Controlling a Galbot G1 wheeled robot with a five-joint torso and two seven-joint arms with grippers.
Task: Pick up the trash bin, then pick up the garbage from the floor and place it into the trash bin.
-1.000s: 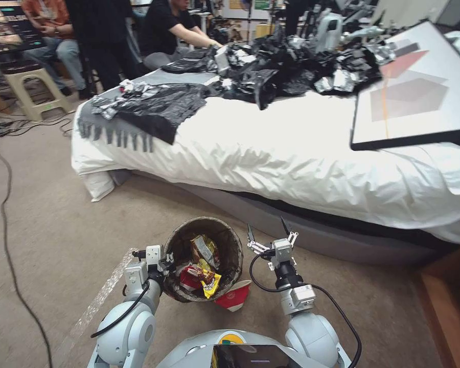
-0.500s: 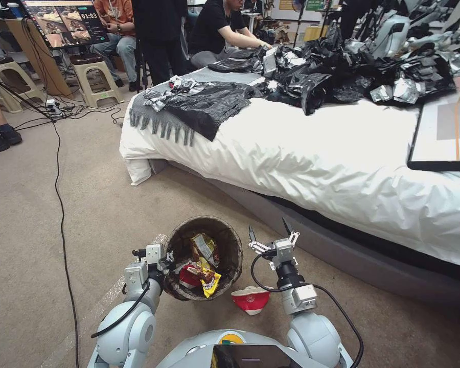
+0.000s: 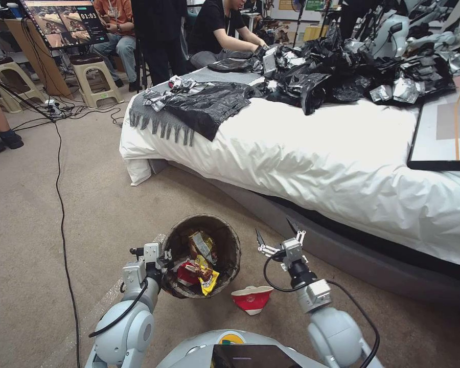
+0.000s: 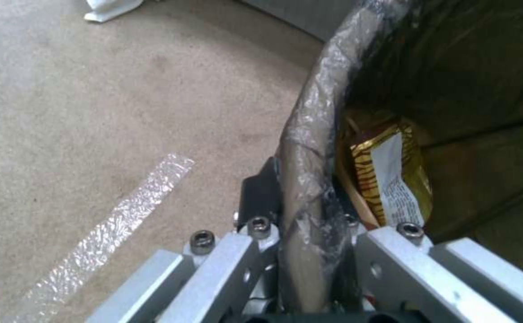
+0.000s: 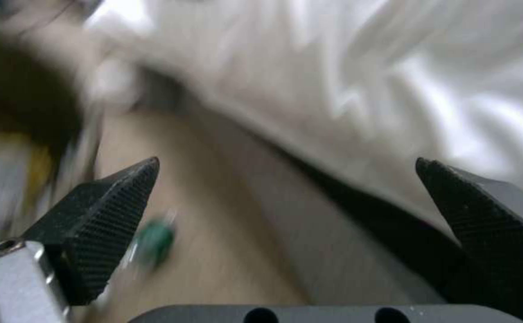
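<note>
I expect the crushed red-and-white cup (image 3: pixel 252 300) to fold flat, with its sides touching, when I lift it, because the cup's pale rim (image 3: pixel 252 290) is squashed into a narrow opening.
The trash bin (image 3: pixel 233 244) with its dark liner hangs just in front of me, holding yellow snack wrappers (image 3: pixel 208 278) and a red cup. My left gripper (image 3: pixel 166 259) is shut on its near-left rim. In the left wrist view, the fingers (image 4: pixel 237 251) clamp the liner-wrapped bin rim (image 4: pixel 309 134), with a gold wrapper (image 4: pixel 393 179) inside. My right gripper (image 3: pixel 273 229) stands open to the right of the bin, empty. A crushed red-and-white cup (image 3: pixel 251 298) lies on the carpet below it. Between the open right fingers (image 5: pixel 106 211), a blurred green item (image 5: pixel 153 240) lies on the floor.
A bed (image 3: pixel 317 153) with a white cover and a grey base fills the right and rear, with black plastic sheets (image 3: pixel 209 105) and a flat board (image 3: pixel 444 133) on it. A cable (image 3: pixel 61 204) runs across the carpet on the left. Tape strip (image 4: pixel 124 220) marks the floor. Stools and seated people are far back.
The whole view swung, so the camera turned. My right gripper, still open, has shifted a little to the right. The red-and-white cup now lies apart from the bin.
</note>
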